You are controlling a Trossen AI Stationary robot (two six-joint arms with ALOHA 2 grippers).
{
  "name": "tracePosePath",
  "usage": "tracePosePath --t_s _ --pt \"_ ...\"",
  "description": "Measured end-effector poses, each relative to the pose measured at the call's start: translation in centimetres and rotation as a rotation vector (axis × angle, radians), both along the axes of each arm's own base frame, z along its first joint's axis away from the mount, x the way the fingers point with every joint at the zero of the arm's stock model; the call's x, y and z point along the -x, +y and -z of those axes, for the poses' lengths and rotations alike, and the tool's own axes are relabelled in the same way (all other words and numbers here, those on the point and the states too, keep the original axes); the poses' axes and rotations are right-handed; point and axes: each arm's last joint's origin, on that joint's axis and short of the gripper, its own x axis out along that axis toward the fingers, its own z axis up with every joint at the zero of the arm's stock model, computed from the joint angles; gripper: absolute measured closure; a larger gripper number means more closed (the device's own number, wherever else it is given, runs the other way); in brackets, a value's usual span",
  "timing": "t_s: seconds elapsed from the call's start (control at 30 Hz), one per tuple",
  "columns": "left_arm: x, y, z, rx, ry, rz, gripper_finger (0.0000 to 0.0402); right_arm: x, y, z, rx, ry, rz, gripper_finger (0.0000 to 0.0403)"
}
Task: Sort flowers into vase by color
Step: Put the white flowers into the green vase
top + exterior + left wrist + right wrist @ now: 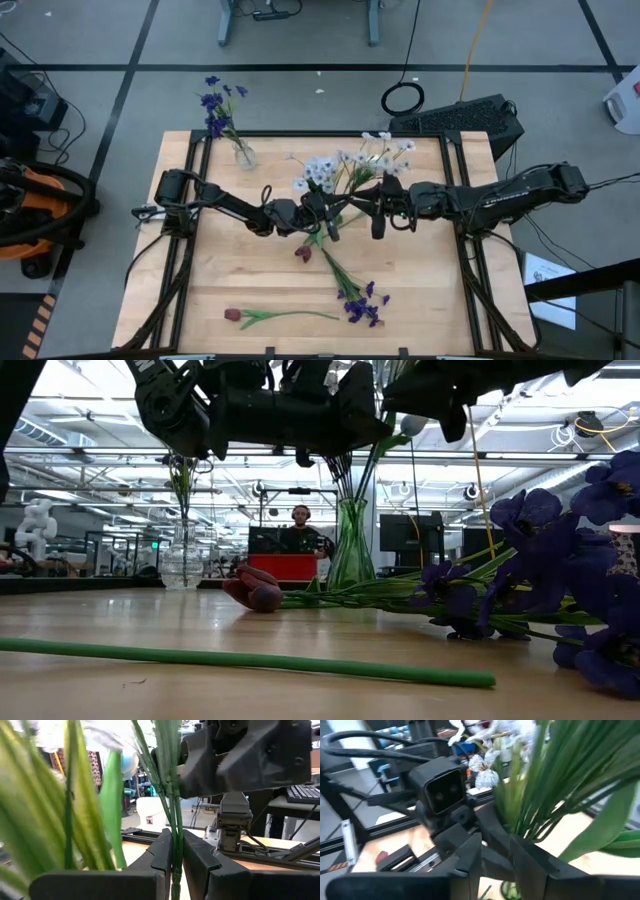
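Observation:
The white flowers' stems point(536, 812) are next to my right gripper's finger, so next I move my left gripper until the stems point(521, 827) are between my right gripper's fingers, and close my right gripper before my left gripper opens.
A green glass vase point(350, 550) at the table's middle holds a bunch of white and pale flowers point(345, 170). My left gripper point(322, 212) reaches it from the left and is shut on several thin green stems point(175, 845). My right gripper point(378, 208) comes from the right. It is open point(495, 865), with its fingers beside the bunch's stems point(530, 805). A clear vase point(243, 155) at the far left holds purple-blue flowers point(215, 100). Two dark red tulips point(303, 253) point(232, 315) and a purple-blue flower point(360, 305) lie flat on the table. My left gripper pinches several thin green stems point(175, 851) between its two fingers point(162, 852), which lie across them. The fingers come roughly level from the table's left. The stems stand nearly upright in the hold and rise into the white bunch; their lower ends are out of sight.
The lying flowers take up the near middle of the table; one long stem point(250, 658) runs across the near edge. Black rails point(185, 200) frame the tabletop. A keyboard point(460, 118) sits beyond the table's near right side. A person point(300, 520) sits in the room behind.

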Motion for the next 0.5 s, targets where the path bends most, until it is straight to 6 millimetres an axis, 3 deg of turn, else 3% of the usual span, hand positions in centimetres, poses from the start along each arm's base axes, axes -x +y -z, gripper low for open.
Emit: tracePosePath --t_s 0.5 --pt "0.01 -0.21 0.00 -0.001 0.000 0.005 0.0361 -0.01 0.00 -0.05 -0.005 -0.003 0.004 0.0310"
